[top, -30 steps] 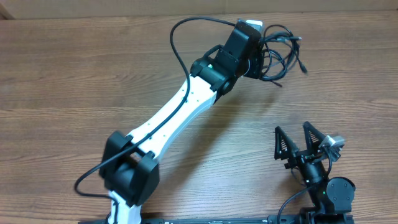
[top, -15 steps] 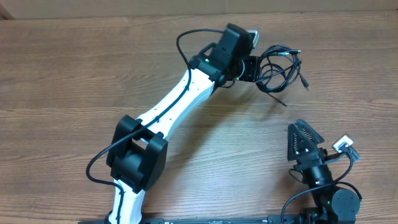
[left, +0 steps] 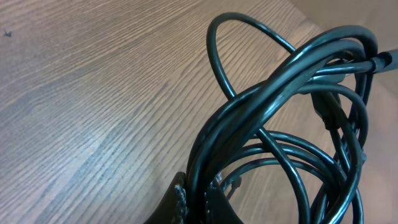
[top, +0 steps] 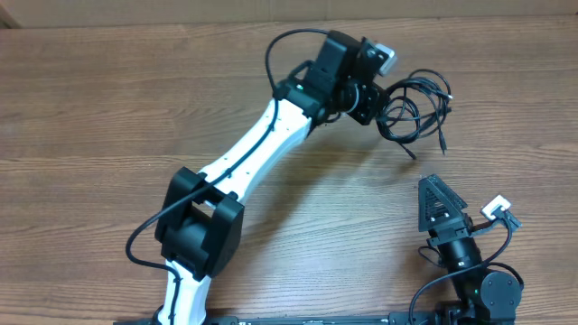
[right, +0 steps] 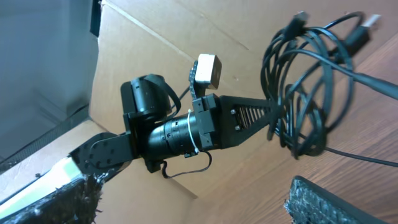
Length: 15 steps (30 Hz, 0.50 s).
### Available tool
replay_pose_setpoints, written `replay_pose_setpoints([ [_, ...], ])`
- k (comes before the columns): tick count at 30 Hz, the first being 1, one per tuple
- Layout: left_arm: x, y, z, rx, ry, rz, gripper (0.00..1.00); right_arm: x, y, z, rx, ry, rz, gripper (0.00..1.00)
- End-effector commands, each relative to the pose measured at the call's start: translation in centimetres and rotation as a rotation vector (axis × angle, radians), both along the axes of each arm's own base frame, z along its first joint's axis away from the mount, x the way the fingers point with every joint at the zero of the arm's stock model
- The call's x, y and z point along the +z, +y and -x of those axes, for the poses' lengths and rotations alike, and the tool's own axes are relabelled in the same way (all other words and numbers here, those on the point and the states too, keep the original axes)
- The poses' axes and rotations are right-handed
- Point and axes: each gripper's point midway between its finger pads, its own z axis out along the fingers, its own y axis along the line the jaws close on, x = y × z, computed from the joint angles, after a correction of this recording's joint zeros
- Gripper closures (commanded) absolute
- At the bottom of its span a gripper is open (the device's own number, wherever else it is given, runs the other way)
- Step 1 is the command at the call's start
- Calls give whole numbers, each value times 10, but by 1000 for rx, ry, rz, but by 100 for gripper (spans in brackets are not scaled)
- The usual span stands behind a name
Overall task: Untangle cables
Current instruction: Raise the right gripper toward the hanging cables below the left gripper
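I should use my left gripper to hold the bundle still and bring my right gripper to its near side (top: 414, 137), because the crossed loops (top: 414, 101) all hang together from my left gripper.
The cables (top: 417, 101) are a tangled bundle of thin black cords with small plugs, at the far right-centre of the table. My left gripper (top: 368, 97) is shut on several strands at the bundle's left side. The left wrist view shows the strands (left: 273, 106) pinched between its jaws (left: 196, 200), with the loops fanning out above the wood. The right wrist view shows the bundle (right: 311, 93) hanging off the left gripper (right: 273, 121), lifted off the table. My right gripper (top: 438, 188) is open and empty near the front right, turned on edge, pointing at the bundle (right: 193, 202).
The wooden table (top: 108, 117) stretches left and front of the bundle. A cardboard wall (top: 181, 9) stands along the far edge and also shows in the right wrist view (right: 155, 37). The left arm (top: 262, 153) crosses the table's middle diagonally.
The left gripper has rolled and shifted slightly right, carrying the bundle with it. The right gripper turned from flat to edge-on and rose a little, then stayed nearly still.
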Motion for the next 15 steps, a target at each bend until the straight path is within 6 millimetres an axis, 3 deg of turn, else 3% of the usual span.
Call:
replay_pose_setpoints([
  [1,21,2,-7,5,-124,-33,96,-13,-7,-5,-42,48,-6,7],
  [3,18,5,-7,7,-110,-43,96,-24,-12,-8,-68,92,-9,8],
  [7,16,6,-6,13,-98,-45,96,-21,-12,-7,-68,82,-10,9],
  [15,28,-1,-2,-4,-130,-25,96,18,-3,7,-28,31,62,10],
])
